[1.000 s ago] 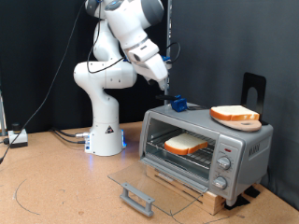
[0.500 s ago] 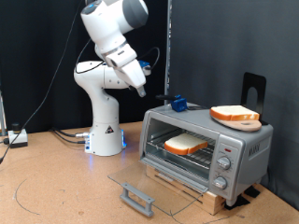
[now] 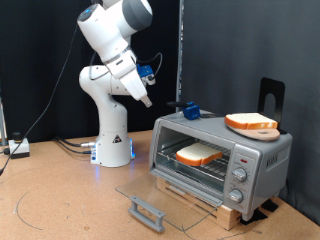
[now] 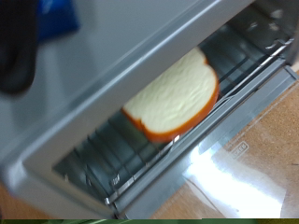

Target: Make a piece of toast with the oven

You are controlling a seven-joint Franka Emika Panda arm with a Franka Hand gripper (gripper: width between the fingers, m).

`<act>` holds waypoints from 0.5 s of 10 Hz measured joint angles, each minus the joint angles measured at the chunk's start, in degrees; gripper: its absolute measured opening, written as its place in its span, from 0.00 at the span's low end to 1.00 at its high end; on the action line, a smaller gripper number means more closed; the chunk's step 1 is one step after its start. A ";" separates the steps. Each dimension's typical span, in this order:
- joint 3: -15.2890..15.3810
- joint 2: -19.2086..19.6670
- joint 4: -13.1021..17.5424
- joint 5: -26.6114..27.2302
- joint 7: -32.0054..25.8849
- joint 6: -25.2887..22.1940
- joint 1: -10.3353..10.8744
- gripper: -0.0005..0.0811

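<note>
The glass door (image 3: 170, 204) is open and lying flat under my gripper. Next, I move back from the oven and come down low next to the door's handle before I close the door.
The silver oven (image 3: 262, 150) stands on a wooden board at the exterior view's right. Its glass door (image 3: 160, 193) lies open and flat, with the grey handle (image 3: 147, 212) in front. The piece of toast (image 3: 200, 154) lies on the wire rack inside. In the wrist view the toast (image 4: 173, 93) shows flat on the rack (image 4: 112, 159) under the oven's grey top (image 4: 121, 47). My gripper (image 3: 146, 99) hangs in the air to the left of the oven and above it, touching nothing and holding nothing.
Another orange-crusted slice on a round tan board (image 3: 250, 123) lies on the oven's top, beside a small blue object (image 3: 190, 111). Round knobs (image 3: 240, 176) sit on the oven's right panel. The white robot base (image 3: 112, 140) stands to the left, with cables (image 3: 20, 148) on the table.
My gripper has moved to the exterior view's left, away from the blue object on the oven's top. The oven, door and toast have not moved.
</note>
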 joint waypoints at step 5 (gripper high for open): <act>0.57 2.57 -1.86 6.34 17.10 6.62 -4.01 1.00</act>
